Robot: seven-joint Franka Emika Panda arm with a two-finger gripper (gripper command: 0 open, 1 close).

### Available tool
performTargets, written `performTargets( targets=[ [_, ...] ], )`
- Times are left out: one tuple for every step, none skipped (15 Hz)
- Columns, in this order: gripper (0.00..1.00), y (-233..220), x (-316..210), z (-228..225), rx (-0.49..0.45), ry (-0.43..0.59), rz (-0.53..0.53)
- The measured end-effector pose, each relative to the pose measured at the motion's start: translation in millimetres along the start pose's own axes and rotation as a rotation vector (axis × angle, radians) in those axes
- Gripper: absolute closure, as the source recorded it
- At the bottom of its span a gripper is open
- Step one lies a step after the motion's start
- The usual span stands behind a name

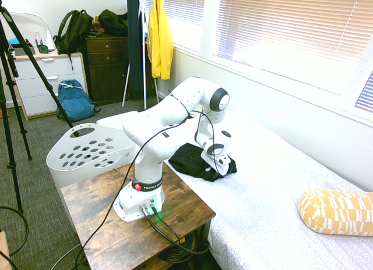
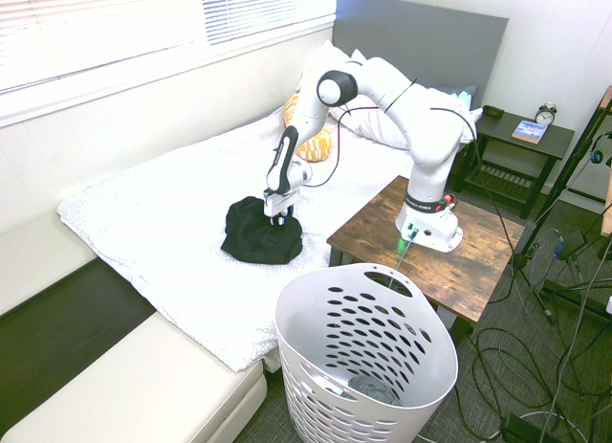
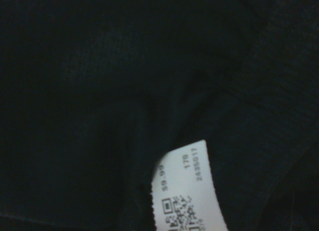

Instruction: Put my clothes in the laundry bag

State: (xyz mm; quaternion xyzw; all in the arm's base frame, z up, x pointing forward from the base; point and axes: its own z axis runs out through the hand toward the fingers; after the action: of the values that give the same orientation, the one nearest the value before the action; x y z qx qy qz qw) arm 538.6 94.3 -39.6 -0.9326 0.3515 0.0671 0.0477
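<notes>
I expect the far end of the black garment [image 1: 196,168] to trail on the bed and then hang long when I lift, because it spreads limply out from under my gripper [image 1: 182,158].
The clothes [image 1: 189,158] are one crumpled black garment [image 2: 256,240] lying on the white bed near its edge. My gripper [image 2: 277,218] points straight down with its fingertips pressed into the top of the pile; in the first exterior view the gripper [image 1: 217,171] sits at the garment's right side. The jaws stand open and the fabric still rests on the bed. Dark cloth [image 3: 99,91] fills the wrist view, along with a white printed tag [image 3: 184,191]. The laundry bag [image 2: 363,357], a white basket with oval holes, stands on the floor beside the bed [image 1: 87,148].
A wooden side table [image 2: 469,256] stands beside the bed, next to the basket. A yellow patterned pillow [image 1: 335,211] lies further up the bed [image 2: 153,213]. A yellow jacket [image 1: 160,37] hangs on a rack, and a blue backpack [image 1: 74,100] leans against the dresser.
</notes>
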Motion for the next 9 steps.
performTargets(
  targets=[
    [1.00, -0.3, -0.8, 0.4, 0.004, -0.004, 0.000],
    [1.00, -0.2, -1.3, 1.0, 0.005, -0.006, 0.000],
    [1.00, -0.3, -1.6, 1.8, 0.007, -0.008, 0.002],
    [1.00, -0.5, -1.5, 2.3, 0.010, -0.010, 0.002],
    [1.00, -1.0, -1.6, 2.5, 0.013, -0.012, 0.003],
    [1.00, -1.6, -1.9, 2.6, 0.015, -0.014, 0.004],
    [1.00, -2.6, -2.7, 2.6, 0.018, -0.017, 0.004],
    [1.00, -4.3, -4.0, 2.6, 0.020, -0.019, 0.002],
    [1.00, -6.2, -5.6, 2.6, 0.023, -0.020, 0.000]
  ],
)
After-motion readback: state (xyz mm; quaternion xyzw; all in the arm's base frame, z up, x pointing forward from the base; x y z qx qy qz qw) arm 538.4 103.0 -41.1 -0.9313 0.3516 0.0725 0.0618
